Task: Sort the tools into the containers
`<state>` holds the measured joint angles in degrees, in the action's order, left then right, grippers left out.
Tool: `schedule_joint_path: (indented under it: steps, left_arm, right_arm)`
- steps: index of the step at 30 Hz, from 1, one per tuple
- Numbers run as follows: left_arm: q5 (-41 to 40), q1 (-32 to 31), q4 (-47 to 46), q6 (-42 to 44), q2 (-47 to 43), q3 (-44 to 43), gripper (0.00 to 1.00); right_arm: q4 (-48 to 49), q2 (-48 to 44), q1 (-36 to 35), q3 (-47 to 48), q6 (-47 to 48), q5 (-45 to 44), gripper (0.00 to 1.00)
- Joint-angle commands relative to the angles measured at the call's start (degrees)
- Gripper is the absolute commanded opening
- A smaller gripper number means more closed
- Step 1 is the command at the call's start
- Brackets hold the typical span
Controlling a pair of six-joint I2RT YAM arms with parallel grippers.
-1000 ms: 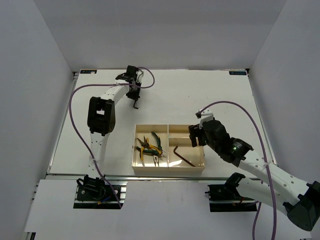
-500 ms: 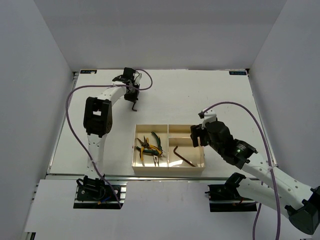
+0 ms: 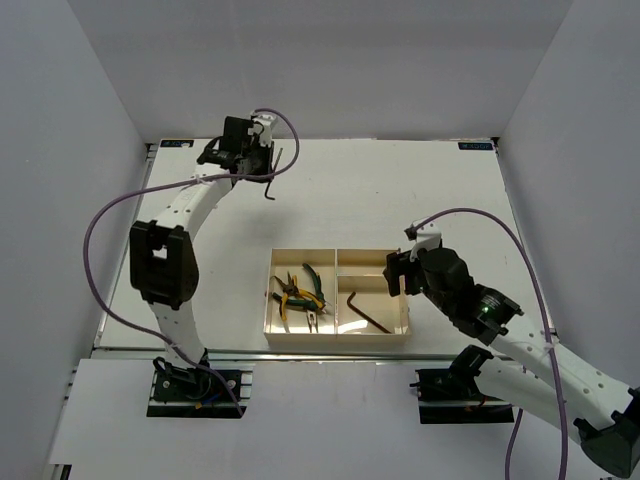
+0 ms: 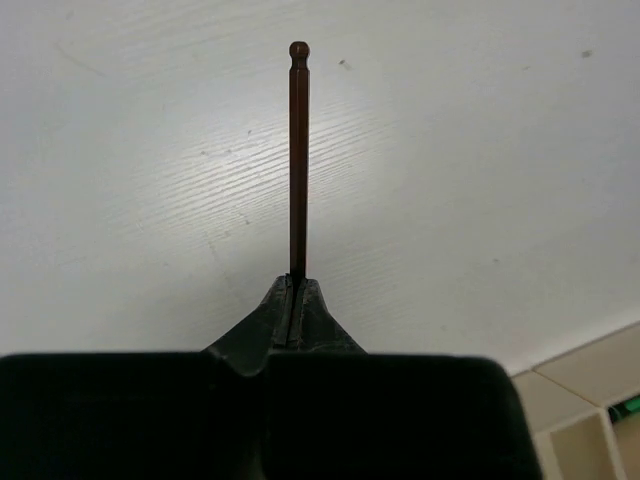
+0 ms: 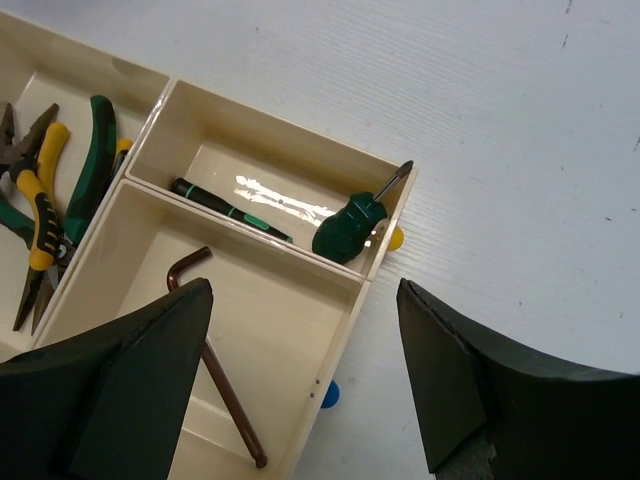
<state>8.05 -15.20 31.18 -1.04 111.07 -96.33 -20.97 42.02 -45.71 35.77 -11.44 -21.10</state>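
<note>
The compartment [image 3: 376,302] with the other hex key [image 3: 369,313] in it is open, so the robot's left gripper goes on carrying the dark hex key until it hangs low inside, then lets it go.
My left gripper [image 3: 268,162] is raised over the far left of the table, shut on a dark hex key [image 3: 271,185] that hangs below it. In the left wrist view the key [image 4: 298,160] sticks straight out from the closed jaws [image 4: 295,292] above the bare white table. The cream tray [image 3: 336,342] holds yellow-handled pliers [image 5: 40,215] and green-handled pliers [image 5: 96,160] in its large compartment. One small compartment has two green screwdrivers [image 5: 350,228], the other another hex key [image 5: 215,370]. My right gripper [image 5: 302,300] hovers open over the tray's right edge, holding nothing.
The white table ends at walls on the left, back and right. Small blue [image 5: 328,394] and yellow [image 5: 396,238] dots peek out from under the tray's right wall. The left arm's purple cable [image 3: 110,215] loops out to the left.
The left gripper closed on the hex key and lifted it off the table, shifting back and left. The right gripper drew back slightly to the right of the tray, still open.
</note>
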Motion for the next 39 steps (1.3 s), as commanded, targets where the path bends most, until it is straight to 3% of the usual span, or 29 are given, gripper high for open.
schedule_joint_path:
  steps: [1,16,29,39]
  left_arm:
    - [5.04,-0.53,-2.88,-0.10,-7.61,1.75,0.00]
    - [12.24,-12.11,-2.87,-0.64,-24.30,13.00,0.00]
    - [12.34,-25.39,-3.05,-0.72,-27.57,18.99,0.00]
    - [5.50,-38.57,-4.90,-0.63,-23.18,23.73,0.00]
  right_arm:
    - [1.20,-2.20,0.36,-0.44,-0.69,-1.84,0.80]
    - [-0.03,-6.69,0.27,-1.23,-3.85,-4.47,0.85]
    - [-5.66,-9.06,0.27,3.86,-5.17,-8.51,0.86]
    - [-9.00,-11.52,0.27,6.24,-5.87,-10.62,0.88]
